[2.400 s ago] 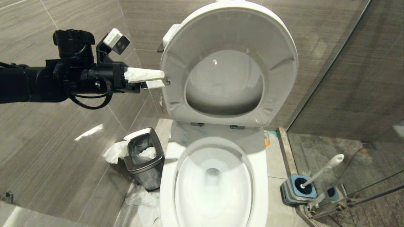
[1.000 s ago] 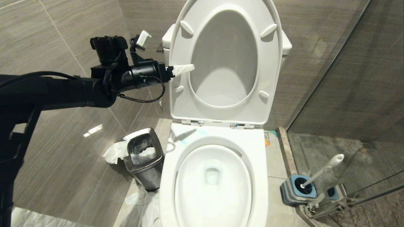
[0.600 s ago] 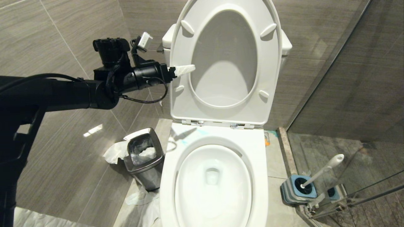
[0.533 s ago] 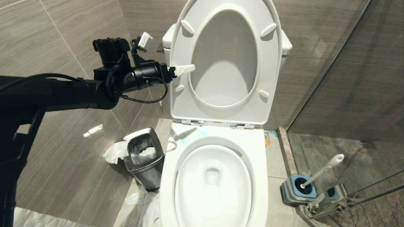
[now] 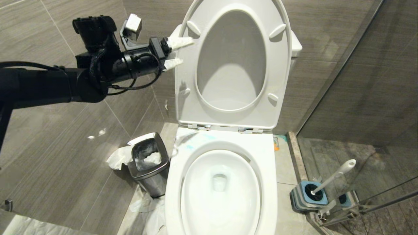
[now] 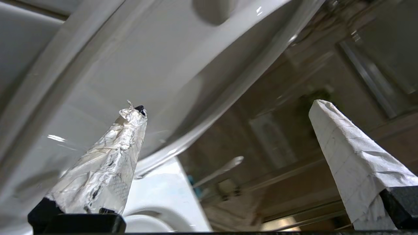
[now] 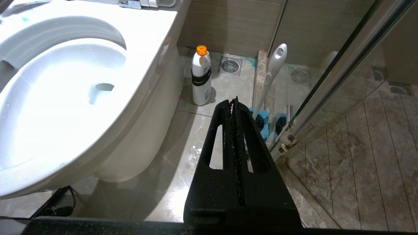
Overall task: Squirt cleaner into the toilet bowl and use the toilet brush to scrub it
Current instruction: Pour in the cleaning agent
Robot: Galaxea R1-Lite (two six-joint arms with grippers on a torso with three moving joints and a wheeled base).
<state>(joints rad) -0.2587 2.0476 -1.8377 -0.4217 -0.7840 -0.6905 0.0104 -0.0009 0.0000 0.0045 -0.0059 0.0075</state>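
Note:
The raised seat point(image 5: 272, 66) stands upright against the tank, so the robot's left gripper keeps moving back from the seat's edge point(image 5: 177, 88) until it is clear, and then closes.
The white toilet bowl point(image 5: 199, 209) point(image 7: 49, 107) stands open, its seat point(image 5: 281, 81) raised upright against the tank. My left gripper point(image 5: 178, 52) point(image 6: 228, 106) hangs open and empty beside the seat's upper left edge; its fingers are wrapped in white paper. The toilet brush point(image 5: 333, 178) point(image 7: 274, 71) leans in its blue-and-grey holder point(image 5: 308, 194) on the floor right of the toilet. The cleaner point(image 7: 200, 78), a white bottle with an orange cap, stands on the floor between toilet and brush. My right gripper point(image 7: 234, 101) is shut and empty, low beside the bowl, out of the head view.
A small steel waste bin point(image 5: 148, 163) stands left of the toilet with crumpled paper point(image 5: 119, 156) around it. A glass shower partition point(image 5: 359, 81) closes off the right side just behind the brush holder. A floor drain point(image 7: 230, 65) lies behind the bottle.
The seat has swung from half-raised to upright. Since then my left gripper has risen to the seat's upper left edge and rolled, so both fingers now show.

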